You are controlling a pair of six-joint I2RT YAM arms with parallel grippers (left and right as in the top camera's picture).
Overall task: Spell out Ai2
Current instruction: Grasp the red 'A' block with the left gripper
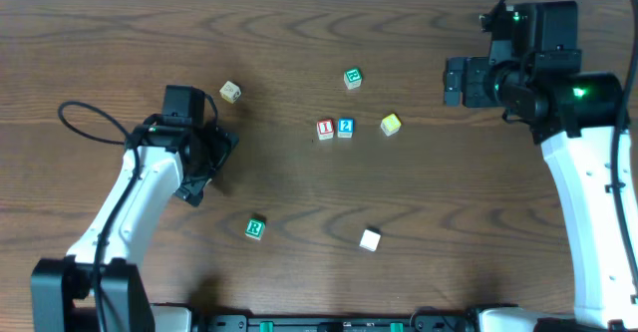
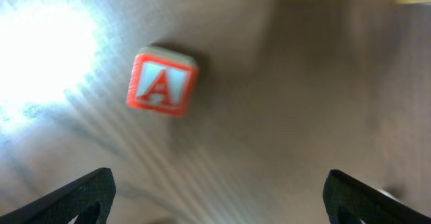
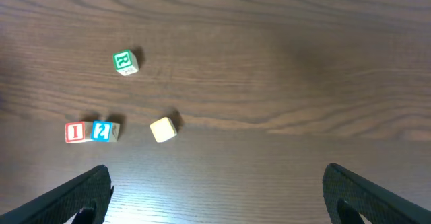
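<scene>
Next, my left gripper picks up the red A block (image 2: 161, 84) and puts it against the I block (image 1: 325, 130), opposite the 2 block, because the A block is far from my right gripper.
A red "I" block (image 1: 325, 129) and a blue "2" block (image 1: 345, 127) sit touching side by side at mid-table. They also show in the right wrist view, the "I" (image 3: 75, 132) left of the "2" (image 3: 101, 130). A red "A" block (image 2: 161, 83) lies on the wood ahead and to the left of my left gripper (image 2: 217, 177), which is open and empty. I cannot tell which overhead block it is. My left gripper (image 1: 209, 158) is at the left. My right gripper (image 1: 454, 81) (image 3: 217, 170) is open and empty, at the far right, well away from the blocks.
A tan block (image 1: 230, 91) lies just beyond the left gripper. A green block (image 1: 352, 78) (image 3: 124, 61) lies behind the pair and a yellow block (image 1: 391, 124) (image 3: 162, 129) to its right. A green "R" block (image 1: 255, 228) and a white block (image 1: 370, 239) lie nearer the front.
</scene>
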